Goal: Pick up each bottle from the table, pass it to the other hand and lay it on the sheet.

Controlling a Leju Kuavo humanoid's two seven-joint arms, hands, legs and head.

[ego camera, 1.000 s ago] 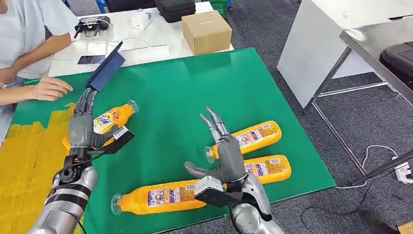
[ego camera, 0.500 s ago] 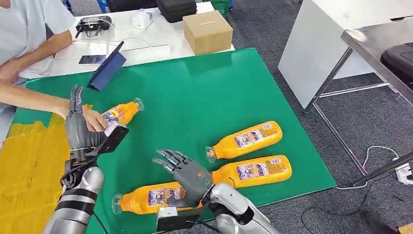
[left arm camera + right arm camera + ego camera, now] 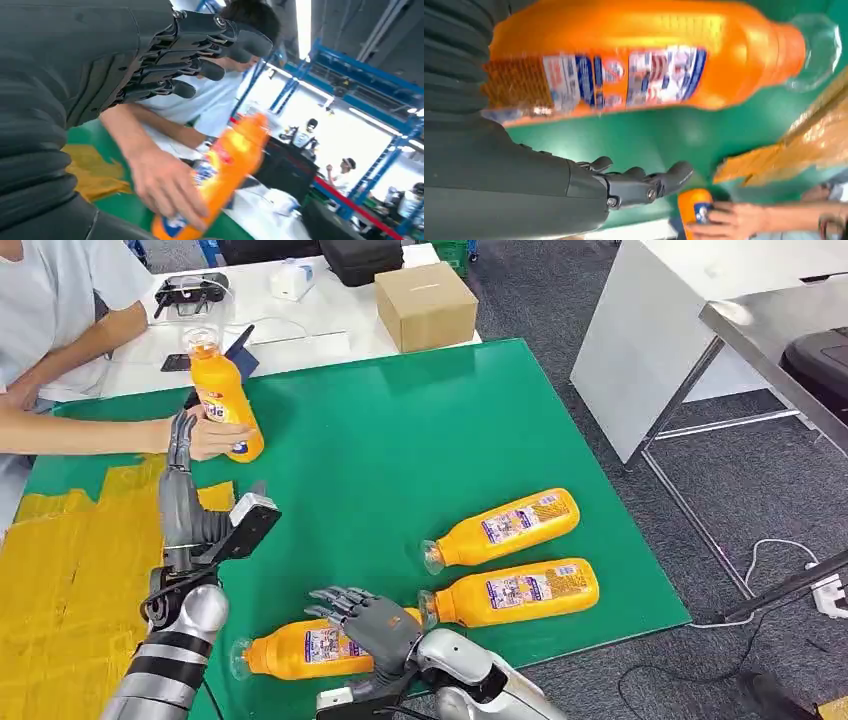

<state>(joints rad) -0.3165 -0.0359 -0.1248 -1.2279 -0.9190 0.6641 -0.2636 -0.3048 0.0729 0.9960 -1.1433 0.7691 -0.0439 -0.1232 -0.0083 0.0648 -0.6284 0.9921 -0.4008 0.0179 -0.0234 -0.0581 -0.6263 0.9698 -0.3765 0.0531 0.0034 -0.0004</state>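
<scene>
I expect the neighbouring bottle (image 3: 520, 592) to slide aside when I lift the front bottle, because its clear cap (image 3: 428, 609) sits close against the front bottle's base.
Three orange bottles lie on the green mat: one at the front (image 3: 300, 650), one near the right edge (image 3: 515, 590) and one just behind it (image 3: 505, 523). My right hand (image 3: 365, 615) hovers over the front bottle (image 3: 634, 55) with its fingers (image 3: 639, 182) spread, holding nothing. My left hand (image 3: 185, 505) stands with its fingers straight up and holds nothing. Just beyond it, a person's hand (image 3: 215, 435) holds a fourth bottle (image 3: 222, 395) upright. The left wrist view shows that bottle (image 3: 225, 170) in the person's hand (image 3: 165, 190), apart from my fingers (image 3: 200, 67). The yellow sheet (image 3: 60, 570) lies at the left.
A person sits at the far left with an arm (image 3: 90, 435) reaching over the mat. A white table behind the mat carries a cardboard box (image 3: 425, 305) and a phone, and a blue tablet case (image 3: 245, 350) stands on the mat. The mat's right edge (image 3: 640, 540) drops to the floor, with a metal frame beyond.
The person took the bottle beside my left hand and raised it upright farther back. My right hand swung left and down over the front bottle. My left hand's fingers stayed straight, empty.
</scene>
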